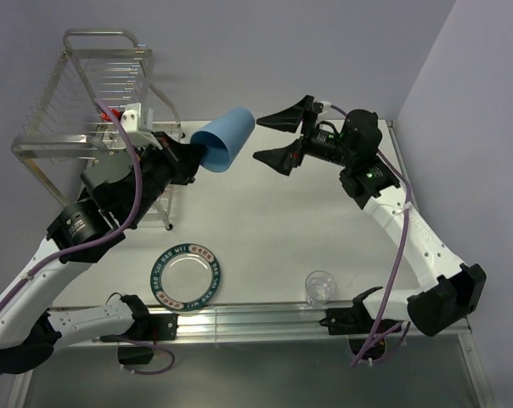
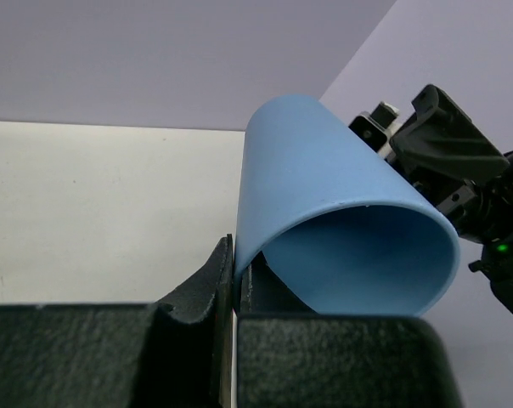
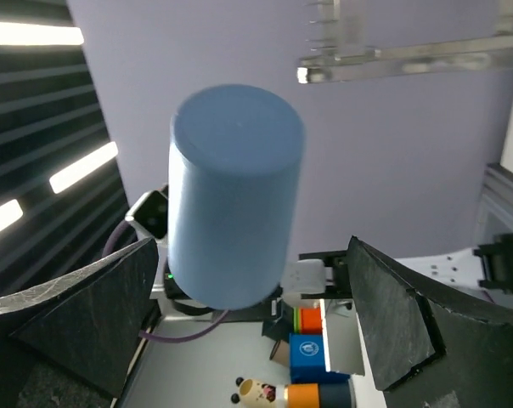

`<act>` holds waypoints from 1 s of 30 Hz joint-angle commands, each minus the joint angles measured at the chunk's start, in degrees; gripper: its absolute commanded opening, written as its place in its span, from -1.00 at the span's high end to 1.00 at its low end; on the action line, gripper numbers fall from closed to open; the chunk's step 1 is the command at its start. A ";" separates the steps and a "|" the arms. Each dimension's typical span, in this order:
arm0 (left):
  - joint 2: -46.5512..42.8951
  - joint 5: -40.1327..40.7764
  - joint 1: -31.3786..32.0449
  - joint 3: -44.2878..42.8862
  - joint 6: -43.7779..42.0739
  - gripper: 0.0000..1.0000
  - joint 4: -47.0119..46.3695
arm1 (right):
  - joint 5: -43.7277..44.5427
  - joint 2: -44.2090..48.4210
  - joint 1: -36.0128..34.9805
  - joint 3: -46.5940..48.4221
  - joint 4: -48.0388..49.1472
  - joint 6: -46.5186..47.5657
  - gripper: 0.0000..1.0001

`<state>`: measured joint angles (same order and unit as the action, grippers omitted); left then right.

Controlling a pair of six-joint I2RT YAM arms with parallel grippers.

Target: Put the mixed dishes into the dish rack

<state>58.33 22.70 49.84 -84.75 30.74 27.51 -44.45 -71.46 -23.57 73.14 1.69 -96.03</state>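
I should now hold the cup's rim (image 1: 212, 149) with my left gripper until my right gripper's open fingers close around the cup, because the light blue cup's closed base (image 1: 244, 120) faces those fingers.
The light blue cup (image 1: 224, 138) hangs tilted in the air just right of the dish rack (image 1: 95, 93), a chrome wire rack at the back left. My left gripper (image 1: 193, 157) is shut on the cup's rim (image 2: 341, 221), one finger inside and one outside (image 2: 235, 255). The cup's closed base (image 3: 231, 195) points at my right gripper (image 1: 257, 140), which is open with its fingertips just short of the base, not touching (image 3: 252, 246). A silver plate with a green lettered rim (image 1: 186, 276) and a small clear glass (image 1: 319, 287) sit near the table's front edge.
The rack's slim legs (image 1: 167, 225) stand under my left arm. A metal rail (image 1: 256, 319) runs along the front edge. The rack's wire top (image 3: 409, 59) shows in the right wrist view, with small coloured boxes (image 3: 392, 357) low down.
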 commanded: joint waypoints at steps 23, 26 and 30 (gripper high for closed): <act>-5.24 -1.17 0.08 2.05 -2.97 1.00 -7.91 | 5.95 -11.07 -9.29 16.59 8.07 -1.89 -0.63; -5.33 -0.99 0.08 1.96 -3.06 1.00 -7.82 | 6.13 -11.07 -10.00 16.94 7.54 -1.18 -0.57; -5.06 -1.34 -0.01 1.70 -2.71 1.00 -6.68 | 6.21 -12.47 -10.18 18.77 7.98 0.22 0.86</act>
<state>53.56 21.47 49.84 -82.61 28.88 22.65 -38.13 -83.77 -32.80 87.48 8.27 -98.04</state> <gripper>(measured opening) 0.052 0.580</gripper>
